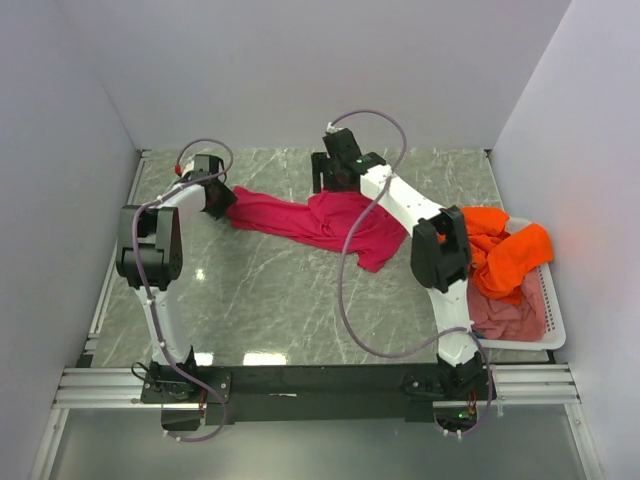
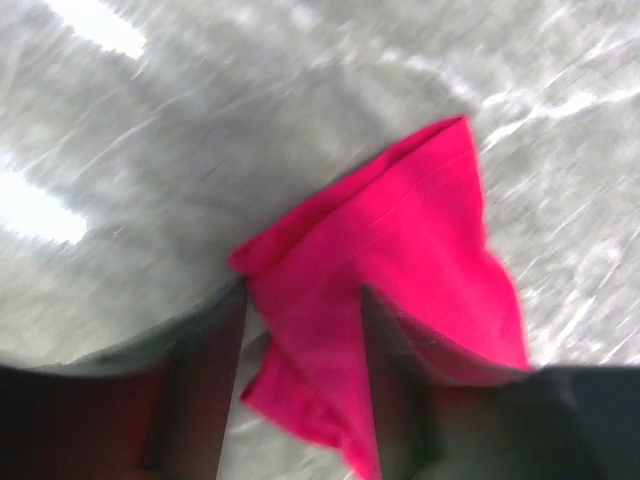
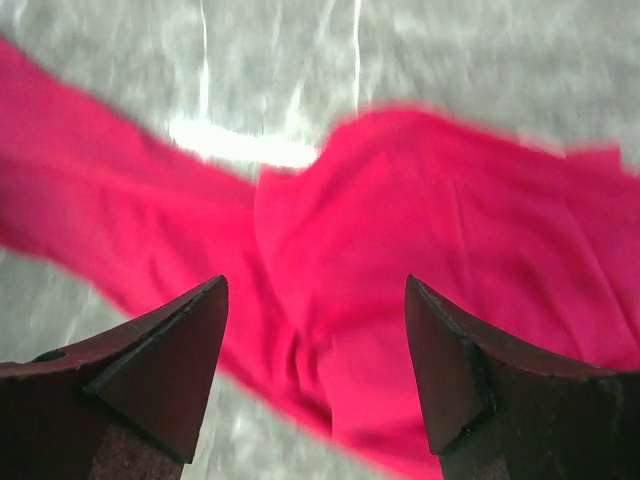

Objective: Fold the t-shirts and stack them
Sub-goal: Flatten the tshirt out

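I need to spread the crimson-magenta t-shirt (image 1: pixel 358 225) flat before folding because it is bunched and narrow, so my left gripper should raise its tip (image 1: pixel 240 208) while my right gripper raises its middle.
A crimson-magenta t-shirt (image 1: pixel 320 222) lies stretched across the far part of the table, bunched at its right end. My left gripper (image 1: pixel 224 203) is at the shirt's left tip. In the left wrist view the shirt (image 2: pixel 400 250) runs between the parted fingers of that gripper (image 2: pixel 302 290), with table showing beside the left finger. My right gripper (image 1: pixel 326 186) is open above the shirt's bunched middle (image 3: pixel 420 220); it holds nothing in the right wrist view (image 3: pixel 315 282). An orange t-shirt (image 1: pixel 512 252) and a pink-red one (image 1: pixel 505 315) lie in the basket.
A white plastic basket (image 1: pixel 553 335) stands at the right table edge, beside the right arm's elbow. White walls close in the table on the left, far and right sides. Light purple cables loop from both arms over the marble table (image 1: pixel 270 290).
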